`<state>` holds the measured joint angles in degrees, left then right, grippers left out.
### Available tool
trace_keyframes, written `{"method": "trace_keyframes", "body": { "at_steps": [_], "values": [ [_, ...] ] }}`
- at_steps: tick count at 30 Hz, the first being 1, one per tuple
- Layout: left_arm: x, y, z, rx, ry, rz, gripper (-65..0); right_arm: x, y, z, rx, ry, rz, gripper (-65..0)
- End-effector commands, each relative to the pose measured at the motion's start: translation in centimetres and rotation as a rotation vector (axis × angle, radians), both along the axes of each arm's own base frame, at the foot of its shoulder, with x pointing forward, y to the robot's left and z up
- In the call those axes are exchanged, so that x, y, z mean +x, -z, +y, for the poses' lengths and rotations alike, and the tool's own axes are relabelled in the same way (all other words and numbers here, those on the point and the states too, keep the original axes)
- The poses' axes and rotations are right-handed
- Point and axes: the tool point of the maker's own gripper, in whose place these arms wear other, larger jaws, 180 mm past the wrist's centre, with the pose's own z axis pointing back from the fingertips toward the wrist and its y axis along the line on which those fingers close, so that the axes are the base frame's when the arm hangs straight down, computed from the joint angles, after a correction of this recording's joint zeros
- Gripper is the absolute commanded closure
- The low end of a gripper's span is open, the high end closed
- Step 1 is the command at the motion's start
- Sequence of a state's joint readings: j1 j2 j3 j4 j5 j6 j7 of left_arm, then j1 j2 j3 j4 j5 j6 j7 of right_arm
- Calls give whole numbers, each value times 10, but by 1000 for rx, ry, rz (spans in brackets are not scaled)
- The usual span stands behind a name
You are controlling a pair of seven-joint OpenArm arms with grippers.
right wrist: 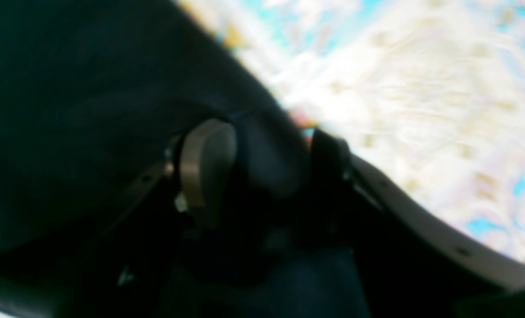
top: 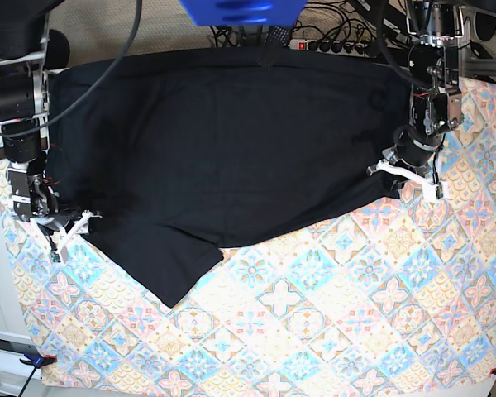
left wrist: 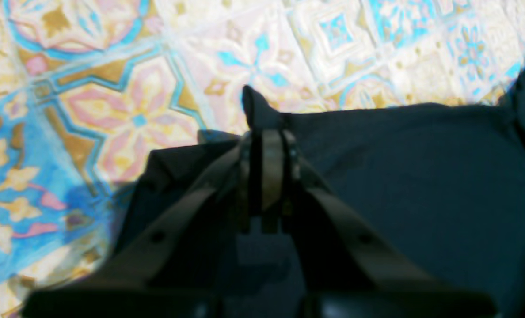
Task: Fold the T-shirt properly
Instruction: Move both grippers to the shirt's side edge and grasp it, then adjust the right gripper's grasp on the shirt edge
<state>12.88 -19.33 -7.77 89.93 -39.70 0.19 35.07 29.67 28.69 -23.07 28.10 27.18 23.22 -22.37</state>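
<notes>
The T-shirt's edge (top: pixel 90 234) is lying loose between my right gripper's open fingers, so my left gripper should keep pinching while my right gripper closes on the bulge (right wrist: pixel 268 153).
The black T-shirt (top: pixel 231 141) lies spread across the far half of the table, with one sleeve reaching toward the front at the left. My left gripper (top: pixel 403 180) is at the shirt's right edge. In the left wrist view that gripper (left wrist: pixel 269 132) is shut on a pinch of T-shirt (left wrist: pixel 421 176), and a small peak of cloth sticks out past its tips. My right gripper (top: pixel 70 231) is at the shirt's left lower edge. Seen blurred from its own wrist, the right gripper (right wrist: pixel 267 159) has its fingers (right wrist: pixel 207 168) apart, with a bulge of T-shirt (right wrist: pixel 68 110) between them.
A tablecloth (top: pixel 331 331) with a coloured tile pattern covers the table and shows bare across the near half. Cables and a power strip (top: pixel 331 41) lie beyond the far edge, beside a blue object (top: pixel 240 10). The table's left edge runs close to my right arm.
</notes>
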Motion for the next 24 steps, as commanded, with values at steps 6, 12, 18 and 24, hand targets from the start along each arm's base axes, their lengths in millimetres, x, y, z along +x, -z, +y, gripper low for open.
{"method": "trace_keyframes", "body": {
  "at_steps": [6,12,18,24],
  "values": [
    [2,-14,17,23,-28,-45,0,13,-15,-4,-4,-36,-51,-311],
    [2,-14,16,20,-29,-45,0,18,-18,5,17,-69,-91,-212],
    [-2,-11,15,20,-28,-35,0,21,-28,24,100,-147,-145,-31],
    [-2,-11,16,20,-29,-34,0,27,-34,22,101,-137,-184,-23]
  ]
}}
